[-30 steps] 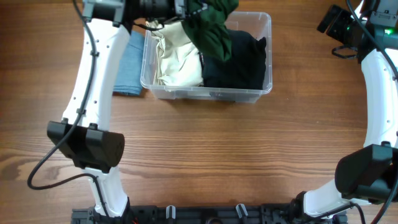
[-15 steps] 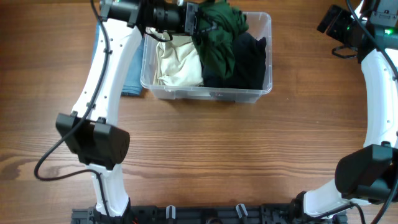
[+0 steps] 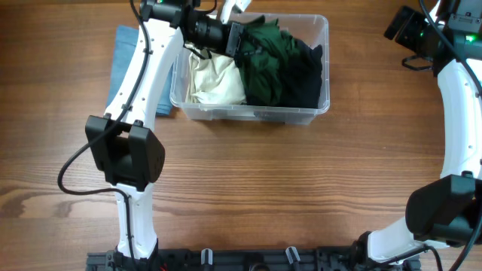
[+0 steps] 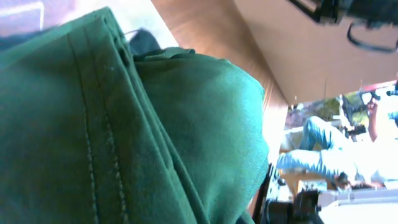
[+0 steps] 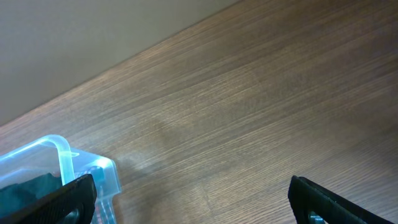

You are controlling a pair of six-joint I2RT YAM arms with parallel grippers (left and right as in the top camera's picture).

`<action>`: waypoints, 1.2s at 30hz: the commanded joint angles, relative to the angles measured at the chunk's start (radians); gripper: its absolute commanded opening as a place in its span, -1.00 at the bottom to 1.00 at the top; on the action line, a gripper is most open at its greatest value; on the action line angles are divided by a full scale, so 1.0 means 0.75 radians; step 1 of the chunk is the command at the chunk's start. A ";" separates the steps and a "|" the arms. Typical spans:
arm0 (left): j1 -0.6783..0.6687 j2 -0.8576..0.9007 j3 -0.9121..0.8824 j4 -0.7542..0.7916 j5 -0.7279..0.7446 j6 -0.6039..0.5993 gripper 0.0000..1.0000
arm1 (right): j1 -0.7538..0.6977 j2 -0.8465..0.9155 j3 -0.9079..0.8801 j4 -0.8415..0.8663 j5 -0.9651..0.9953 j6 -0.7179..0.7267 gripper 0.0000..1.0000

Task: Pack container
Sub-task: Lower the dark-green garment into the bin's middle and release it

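Observation:
Next, I pull the dark green garment onto the cream garment (image 3: pixel 217 81) with my left gripper, open the gripper, then press the dark green garment down with the gripper closed, because it is draped over the black garment's edge (image 3: pixel 289 69).
The clear container (image 3: pixel 316 114) stands at the table's back centre, holding a cream garment (image 3: pixel 215 79) on its left and a black garment (image 3: pixel 307 75) on its right. My left gripper (image 3: pixel 239 39) is shut on a dark green garment (image 3: pixel 269 60), which now lies draped over the middle of the container. That green garment (image 4: pixel 124 124) fills the left wrist view and hides the fingers. My right gripper (image 5: pixel 193 199) hovers open and empty at the back right, beside the container's corner (image 5: pixel 68 162).
A folded blue garment (image 3: pixel 124 56) lies on the table left of the container, partly under my left arm. The right arm's base (image 3: pixel 440 214) stands at the front right, the left arm's base (image 3: pixel 124 154) at the front left.
My left gripper has carried the green garment down, from above the container's back centre to resting across its middle. The blue garment shows more. The right arm is still.

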 commanded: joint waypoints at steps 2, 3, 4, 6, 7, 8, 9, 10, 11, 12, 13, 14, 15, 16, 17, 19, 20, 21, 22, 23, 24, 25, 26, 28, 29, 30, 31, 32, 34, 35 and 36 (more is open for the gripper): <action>0.056 -0.003 0.002 -0.077 -0.052 0.142 -0.92 | 0.004 0.018 -0.012 0.004 -0.007 0.019 0.99; 0.066 -0.004 0.002 -0.095 -0.100 0.145 -0.92 | 0.004 0.018 -0.012 0.004 -0.007 0.018 0.99; 0.074 -0.003 0.002 -0.109 -0.131 0.159 -0.92 | 0.004 0.018 -0.012 0.004 -0.007 0.018 0.99; 0.092 -0.003 -0.001 -0.145 -0.177 0.203 -0.92 | 0.004 0.018 -0.012 0.003 -0.007 0.019 1.00; 0.096 -0.003 -0.005 -0.154 -0.191 0.212 -0.92 | 0.004 0.018 -0.012 0.004 -0.007 0.019 0.99; 0.103 -0.003 -0.015 -0.157 -0.216 0.211 -0.92 | 0.004 0.018 -0.012 0.004 -0.007 0.019 0.99; 0.109 -0.003 -0.024 -0.160 -0.244 0.211 -0.92 | 0.004 0.018 -0.012 0.004 -0.007 0.019 0.99; 0.113 -0.003 -0.041 -0.159 -0.282 0.211 -0.92 | 0.004 0.018 -0.012 0.003 -0.007 0.018 0.99; 0.117 -0.003 -0.063 -0.155 -0.331 0.211 -0.92 | 0.004 0.018 -0.012 0.004 -0.007 0.018 0.99; 0.119 -0.003 -0.079 -0.152 -0.364 0.211 -0.92 | 0.004 0.018 -0.012 0.003 -0.007 0.019 0.99; 0.121 -0.003 -0.105 -0.148 -0.406 0.211 -0.92 | 0.004 0.018 -0.012 0.004 -0.007 0.019 0.99; 0.124 -0.003 -0.142 -0.137 -0.445 0.211 -0.92 | 0.004 0.018 -0.012 0.003 -0.007 0.018 1.00; 0.127 -0.003 -0.171 -0.129 -0.461 0.211 -0.92 | 0.004 0.018 -0.012 0.004 -0.007 0.019 1.00; 0.130 -0.003 -0.197 -0.122 -0.466 0.212 -0.92 | 0.004 0.018 -0.012 0.003 -0.007 0.018 0.99; 0.135 -0.003 -0.227 -0.113 -0.466 0.221 -0.92 | 0.004 0.018 -0.012 0.004 -0.007 0.019 0.99; 0.157 -0.003 -0.305 -0.096 -0.469 0.246 -0.92 | 0.004 0.018 -0.012 0.004 -0.007 0.019 1.00; 0.175 -0.003 -0.338 -0.081 -0.469 0.246 -0.92 | 0.004 0.018 -0.012 0.004 -0.007 0.019 0.99; 0.194 -0.003 -0.342 -0.082 -0.469 0.245 -0.92 | 0.004 0.018 -0.012 0.004 -0.007 0.019 1.00; 0.201 -0.004 -0.342 -0.081 -0.469 0.245 -0.92 | 0.004 0.018 -0.013 0.004 -0.007 0.018 1.00; 0.212 -0.005 -0.342 -0.078 -0.469 0.245 -0.92 | 0.004 0.018 -0.012 0.003 -0.007 0.018 0.99; 0.219 -0.010 -0.341 -0.077 -0.468 0.245 -0.92 | 0.004 0.018 -0.012 0.004 -0.007 0.019 0.99; 0.228 -0.015 -0.341 -0.076 -0.468 0.245 -0.92 | 0.004 0.018 -0.012 0.003 -0.007 0.018 0.99; 0.242 -0.024 -0.336 -0.079 -0.468 0.243 -0.92 | 0.004 0.018 -0.012 0.004 -0.007 0.019 0.99; 0.268 -0.046 -0.332 -0.077 -0.468 0.240 -0.89 | 0.004 0.018 -0.012 0.003 -0.007 0.018 0.99; 0.281 -0.060 -0.332 -0.073 -0.468 0.239 -0.87 | 0.004 0.018 -0.012 0.004 -0.007 0.019 1.00; 0.292 -0.074 -0.332 -0.071 -0.467 0.239 -0.78 | 0.004 0.018 -0.012 0.004 -0.007 0.018 1.00; 0.304 -0.089 -0.332 -0.067 -0.462 0.238 -0.68 | 0.004 0.018 -0.012 0.004 -0.007 0.019 0.99; 0.311 -0.100 -0.332 -0.064 -0.460 0.234 -0.57 | 0.004 0.018 -0.012 0.004 -0.007 0.019 0.99; 0.313 -0.114 -0.332 -0.057 -0.459 0.234 -0.26 | 0.004 0.018 -0.012 0.004 -0.007 0.019 1.00; 0.311 -0.115 -0.332 -0.055 -0.459 0.235 -0.12 | 0.004 0.018 -0.012 0.004 -0.007 0.018 0.99; 0.305 -0.115 -0.332 -0.051 -0.460 0.235 -0.05 | 0.004 0.018 -0.012 0.004 -0.007 0.019 1.00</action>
